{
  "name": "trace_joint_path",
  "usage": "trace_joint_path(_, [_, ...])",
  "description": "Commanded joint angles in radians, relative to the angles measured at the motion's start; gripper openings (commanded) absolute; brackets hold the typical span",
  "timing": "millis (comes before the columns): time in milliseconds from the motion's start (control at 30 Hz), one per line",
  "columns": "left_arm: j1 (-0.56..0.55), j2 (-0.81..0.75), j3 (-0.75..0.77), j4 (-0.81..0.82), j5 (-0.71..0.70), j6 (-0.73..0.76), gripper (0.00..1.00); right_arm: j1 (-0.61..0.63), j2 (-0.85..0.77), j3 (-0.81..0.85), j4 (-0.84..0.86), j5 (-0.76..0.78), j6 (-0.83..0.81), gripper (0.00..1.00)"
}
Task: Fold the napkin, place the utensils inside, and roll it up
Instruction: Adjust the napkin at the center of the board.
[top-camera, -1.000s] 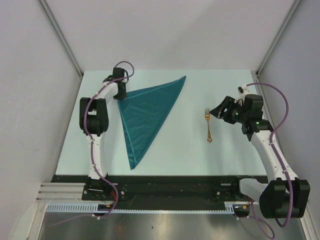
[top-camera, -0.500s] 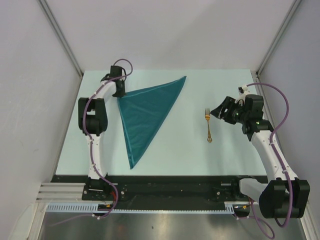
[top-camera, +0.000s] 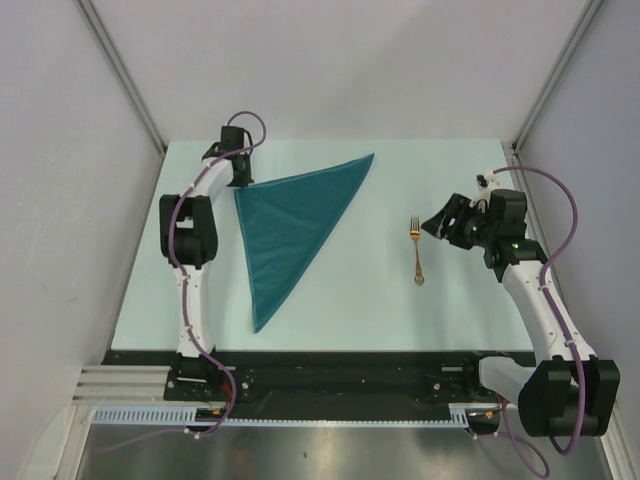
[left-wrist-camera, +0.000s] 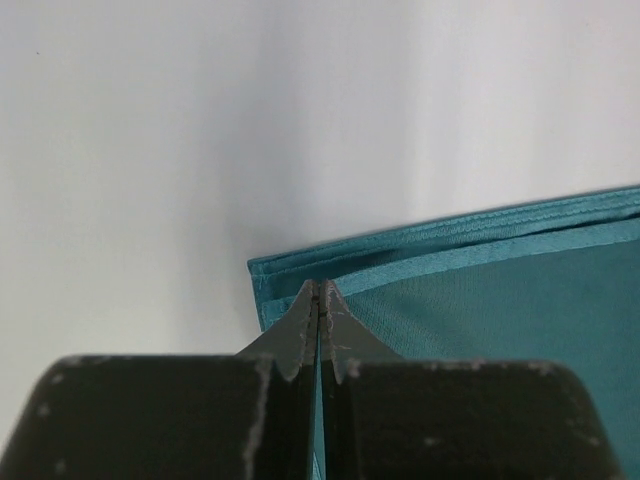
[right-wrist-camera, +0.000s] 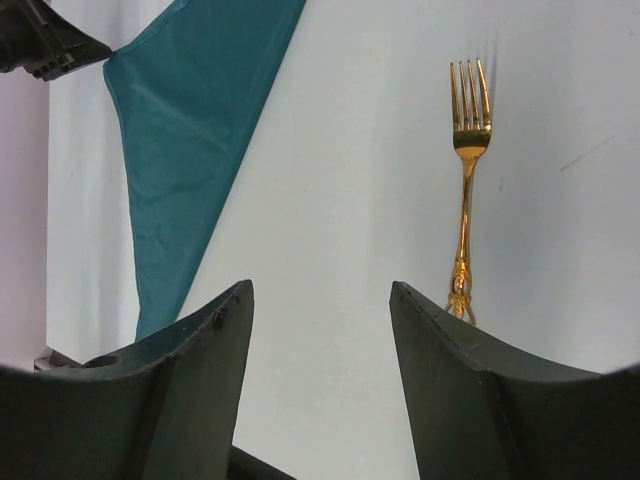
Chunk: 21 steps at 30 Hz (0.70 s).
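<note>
The napkin's far tip (top-camera: 367, 160) will reach over the fork's teeth when I fold it, because the napkin's slanted edge (top-camera: 321, 241) is longer than the fork.
The dark teal napkin (top-camera: 290, 225) lies folded into a long triangle on the left half of the table, one tip pointing to the near edge. My left gripper (top-camera: 240, 183) is shut on the napkin's far-left corner. In the left wrist view a sliver of napkin (left-wrist-camera: 500, 300) shows between the closed fingertips of the left gripper (left-wrist-camera: 320, 288). The gold fork (top-camera: 416, 250) lies right of centre, tines toward the far side. My right gripper (top-camera: 432, 226) hovers open just right of the fork's tines. The right wrist view shows the fork (right-wrist-camera: 465, 180), the napkin (right-wrist-camera: 190, 130) and the open right gripper (right-wrist-camera: 320, 285), nothing between its fingers.
The pale table (top-camera: 350, 300) is walled by white panels at the back and on both sides. A black rail (top-camera: 350, 375) with the arm bases runs along the near edge. A strip of bare table separates napkin and fork.
My left gripper has pulled the napkin's corner a little toward the far left, and the near tip has shifted with it. The right arm and the fork have not moved.
</note>
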Motion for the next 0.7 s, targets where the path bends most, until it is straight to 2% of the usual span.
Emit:
trace_joint_path(0, [0.012,0.023,0.061,0.001,0.013,0.018,0.00,-0.003,-0.018,0.033,-0.012,0.011,-0.016,0.62])
trace_joint_path(633, [0.021,0.031,0.076,-0.022,-0.008,0.005,0.00,-0.003,0.046,-0.015,-0.020,0.083,-0.055,0.63])
trace_joint_path(667, [0.021,0.030,0.078,-0.023,-0.010,0.005,0.12,-0.003,0.051,-0.019,-0.025,0.090,-0.059,0.63])
